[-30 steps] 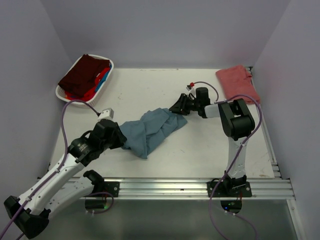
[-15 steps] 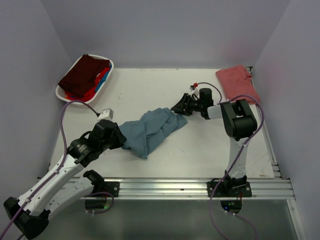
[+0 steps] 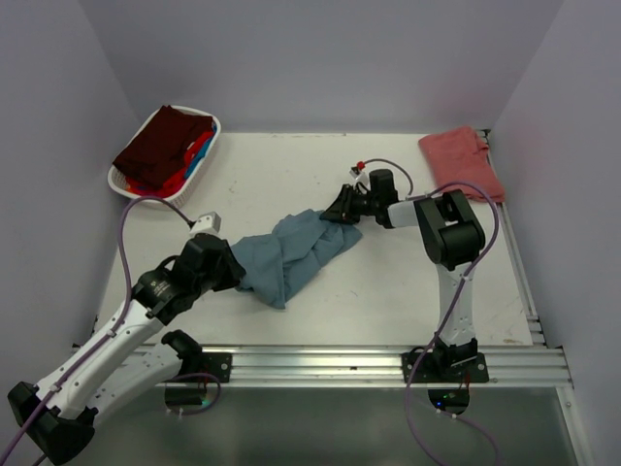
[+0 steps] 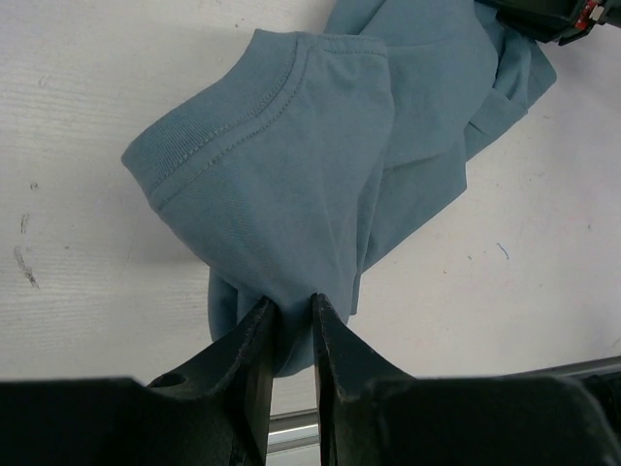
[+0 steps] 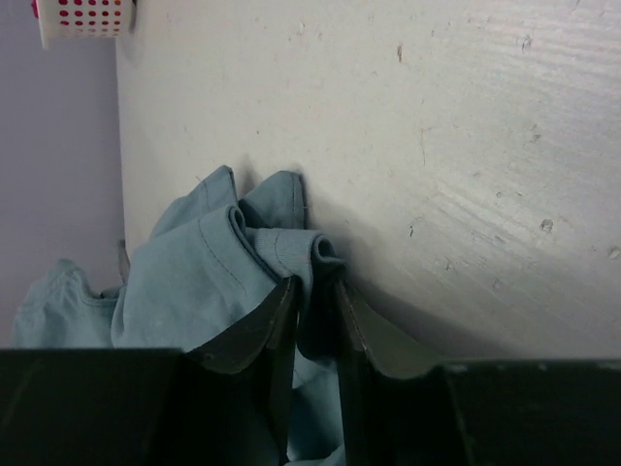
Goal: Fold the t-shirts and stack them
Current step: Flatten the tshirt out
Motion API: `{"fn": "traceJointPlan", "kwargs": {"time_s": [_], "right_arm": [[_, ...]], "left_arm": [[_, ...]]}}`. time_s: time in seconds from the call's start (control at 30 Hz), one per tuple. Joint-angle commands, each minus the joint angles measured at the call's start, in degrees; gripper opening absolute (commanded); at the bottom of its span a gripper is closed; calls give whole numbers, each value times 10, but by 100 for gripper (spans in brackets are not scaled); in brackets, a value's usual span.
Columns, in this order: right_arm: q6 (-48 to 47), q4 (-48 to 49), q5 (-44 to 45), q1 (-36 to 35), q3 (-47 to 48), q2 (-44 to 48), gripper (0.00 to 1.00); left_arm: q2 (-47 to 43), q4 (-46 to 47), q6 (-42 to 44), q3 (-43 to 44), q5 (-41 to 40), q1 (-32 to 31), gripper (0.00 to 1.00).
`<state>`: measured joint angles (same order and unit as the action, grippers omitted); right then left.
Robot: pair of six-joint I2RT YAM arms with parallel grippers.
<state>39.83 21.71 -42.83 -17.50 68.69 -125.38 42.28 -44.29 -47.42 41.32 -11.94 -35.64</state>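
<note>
The teal-blue t-shirt (image 3: 287, 256) lies bunched between my grippers, so my right gripper should draw its end toward the salmon-red t-shirt (image 3: 460, 161) before my left gripper regrasps the cloth.
A slate teal-blue t-shirt (image 3: 291, 250) lies bunched in the middle of the table, stretched between both grippers. My left gripper (image 3: 236, 275) is shut on its near left end; in the left wrist view the jaws (image 4: 289, 303) pinch a gather of the cloth (image 4: 291, 165). My right gripper (image 3: 337, 209) lies low on the table at the shirt's far right end. In the right wrist view it (image 5: 316, 283) is shut on a rolled hem of the shirt (image 5: 184, 282). A salmon-red t-shirt (image 3: 461, 160) lies folded at the back right.
A white oval basket (image 3: 212, 146) stands at the back left, holding a dark maroon shirt (image 3: 160, 146) over bright blue (image 3: 201, 148) and red (image 3: 179, 178) ones. Purple walls close in the left, back and right. A metal rail (image 3: 369, 364) runs along the near edge.
My right gripper has slid a little left onto the shirt's end and its jaws have closed on the hem. The left arm has stayed put, still gripping.
</note>
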Motion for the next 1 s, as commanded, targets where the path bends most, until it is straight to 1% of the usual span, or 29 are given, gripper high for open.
{"fn": "traceJointPlan", "kwargs": {"time_s": [0.0,0.03,0.07,0.13,0.2,0.23,0.27,0.3,0.33,0.4,0.43,0.47,0.5,0.53,0.57,0.67,0.73,0.8,0.83,0.87,0.9,0.93,0.97], "right_arm": [[-14,-44,8,-3,1,-16,24],[-14,-47,6,-3,0,-15,17],[-13,-48,6,-3,-1,-13,0],[-14,-60,24,3,-13,5,0],[-14,-71,76,21,-35,28,0],[-17,-90,96,28,-43,57,0],[-22,-108,145,35,-50,74,0],[-40,-150,204,57,-67,117,0],[-48,-172,204,57,-67,117,0],[-61,-206,285,83,-85,187,0],[-68,-237,310,92,-90,209,0],[-71,-251,331,101,-99,252,0],[-72,-264,379,117,-103,274,0],[-75,-288,402,121,-108,294,0],[-77,-301,422,123,-112,332,0],[-86,-354,491,126,-110,385,0],[-91,-375,517,126,-115,412,0],[-100,-366,498,126,-130,442,0],[-109,-367,474,126,-131,449,0],[-114,-369,464,126,-131,455,0],[-117,-370,448,126,-131,459,0],[-121,-370,437,126,-131,464,0],[-124,-372,430,126,-131,466,0]], "left_arm": [[-4,20,-7,-11,1,1,24],[-5,22,-7,-12,1,1,24],[-6,23,-7,-16,-1,1,24],[-7,36,-6,-23,-4,1,24],[-10,54,0,-40,-3,1,24],[-11,77,2,-48,-3,1,24],[-9,88,4,-58,-3,1,24],[-5,106,11,-63,-8,1,24],[-5,113,11,-63,-12,1,24],[5,133,20,-64,-22,1,24],[10,138,23,-64,-35,1,24],[17,143,29,-62,-44,1,24],[19,147,30,-59,-53,1,24],[23,149,31,-56,-73,1,24],[29,150,30,-54,-85,1,24],[40,132,6,-49,-140,2,25],[43,112,-11,-50,-174,2,26],[41,118,-26,-59,-179,3,26],[36,138,-22,-66,-159,2,26],[33,173,11,-91,-137,2,27],[33,287,38,-110,-106,2,33],[51,338,57,-133,-43,3,36],[74,382,87,-132,-20,1,39]]}}
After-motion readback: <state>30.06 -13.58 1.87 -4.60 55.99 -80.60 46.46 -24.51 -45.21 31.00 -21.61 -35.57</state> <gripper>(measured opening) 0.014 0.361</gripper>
